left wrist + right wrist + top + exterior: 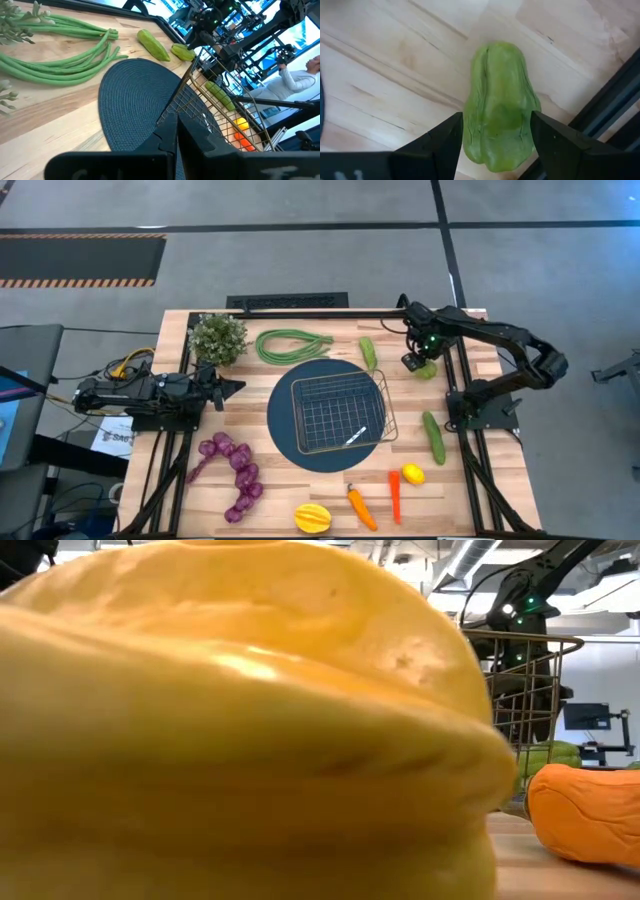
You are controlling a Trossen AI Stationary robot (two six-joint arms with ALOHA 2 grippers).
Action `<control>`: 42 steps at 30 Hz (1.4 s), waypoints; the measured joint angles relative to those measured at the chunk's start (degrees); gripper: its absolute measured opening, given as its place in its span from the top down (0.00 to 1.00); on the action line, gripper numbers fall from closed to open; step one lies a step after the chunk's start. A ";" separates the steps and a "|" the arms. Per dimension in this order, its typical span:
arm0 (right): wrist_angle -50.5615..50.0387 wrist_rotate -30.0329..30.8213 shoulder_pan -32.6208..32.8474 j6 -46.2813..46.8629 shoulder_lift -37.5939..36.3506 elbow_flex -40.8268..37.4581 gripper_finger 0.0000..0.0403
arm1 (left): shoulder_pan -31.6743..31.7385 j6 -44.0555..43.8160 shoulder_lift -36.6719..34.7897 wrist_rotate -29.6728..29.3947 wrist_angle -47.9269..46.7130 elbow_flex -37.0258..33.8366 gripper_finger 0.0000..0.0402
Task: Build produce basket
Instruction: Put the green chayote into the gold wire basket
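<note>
The robot's right gripper has an opening only as wide as the green vegetable's wide end (pixel 502 122), so it should open its fingers wider and lower them around that end (pixel 498 149).
The wire basket (pixel 338 412) sits on a round dark blue mat (pixel 285 448) at mid-table. Produce lies around it: a green bean bundle (pixel 292 344), two cucumbers (pixel 368 352) (pixel 434 436), a string of purple onions (pixel 233 475), a yellow ribbed fruit (pixel 312 518), a carrot (pixel 361 507), a red chili (pixel 395 495) and a lemon (pixel 413 474). At the far right a lumpy green vegetable (pixel 500 115) lies on the wood. My right gripper (pixel 497 131) hangs open just over it, pointing down, one finger on either side. My left gripper (pixel 176 136) waits shut at the table's left.
A bushy potted plant (pixel 218 338) stands at the far left. The right arm's black frame rail (pixel 615 115) runs close beside the green vegetable. In the low view the yellow fruit (pixel 240 720) fills most of the picture, with the carrot (pixel 585 810) beside it.
</note>
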 joint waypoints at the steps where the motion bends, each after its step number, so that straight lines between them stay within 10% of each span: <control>1: -0.27 -0.02 -0.02 0.23 0.87 0.00 0.38 | 0.00 0.00 -0.01 0.00 0.00 0.00 1.00; 15: 0.10 1.23 0.01 -1.05 7.71 0.60 0.43 | 0.02 -0.01 -0.01 -0.04 0.00 0.01 1.00; 26: -1.44 1.27 -0.31 -0.55 6.35 1.09 0.96 | 0.02 0.00 -0.01 -0.04 -0.02 -0.01 1.00; 42: -5.44 1.36 0.39 -0.13 6.65 8.04 0.98 | 0.02 0.00 0.00 0.42 -0.02 0.01 1.00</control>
